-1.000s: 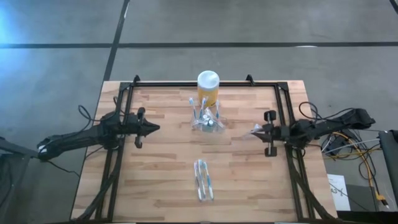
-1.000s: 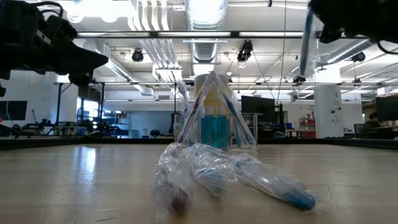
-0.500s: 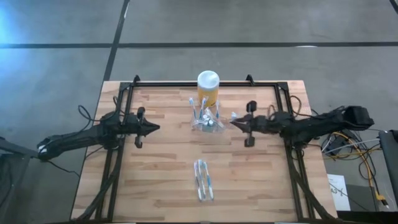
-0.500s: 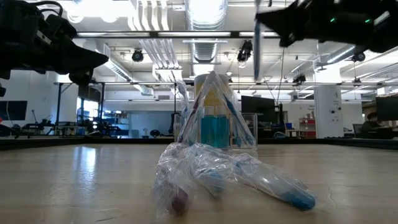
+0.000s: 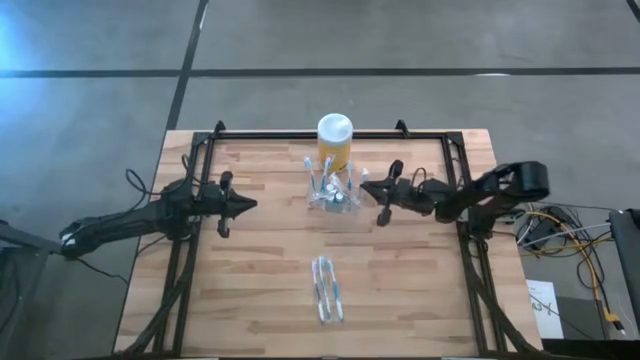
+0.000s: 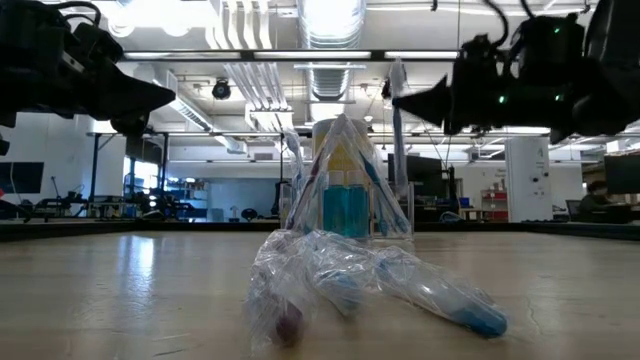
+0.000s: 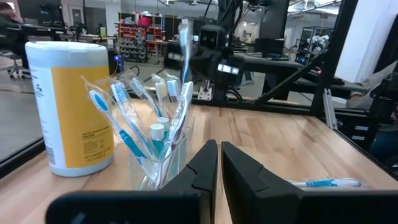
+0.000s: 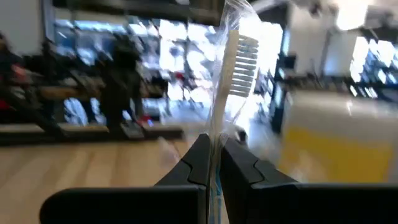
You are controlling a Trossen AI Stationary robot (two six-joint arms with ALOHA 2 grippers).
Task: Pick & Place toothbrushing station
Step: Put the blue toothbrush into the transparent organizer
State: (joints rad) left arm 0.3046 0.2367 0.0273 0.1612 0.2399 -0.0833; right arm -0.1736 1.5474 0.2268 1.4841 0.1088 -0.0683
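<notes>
The wrapped toothbrush (image 6: pixel 399 150) is hanging upright with its handle down over the clear holder (image 6: pixel 398 212). I should continue to lower it with my right gripper until its handle stands inside, then let go.
The toothbrushing station (image 5: pixel 333 196) is a small clear holder with several wrapped toothbrushes standing in it, its base on the wooden table in front of a yellow jar (image 5: pixel 335 140). It also shows in the low view (image 6: pixel 345 195) and in the left wrist view (image 7: pixel 155 155). My right gripper (image 5: pixel 366 186) hovers just right of it, shut on a wrapped toothbrush (image 6: pixel 398 130). My left gripper (image 5: pixel 252 205) waits shut to the holder's left, holding nothing. My right gripper pinches the wrapped toothbrush between its two fingers, on the stem just below the brush head (image 8: pixel 216 137). The fingers reach in level from the table's right and lie across the brush. It stands upright, head up (image 8: pixel 244 56), clear of the table.
A few more wrapped toothbrushes (image 5: pixel 327 290) lie flat on the table nearer the front edge. A black frame (image 5: pixel 190 160) runs along the left, far and right sides of the table. Bare wood lies between the holder and the loose brushes.
My right gripper has travelled toward the table's left and down, from near the right rail to just beside the holder. It has carried the wrapped toothbrush along, upright and still shut on it.
</notes>
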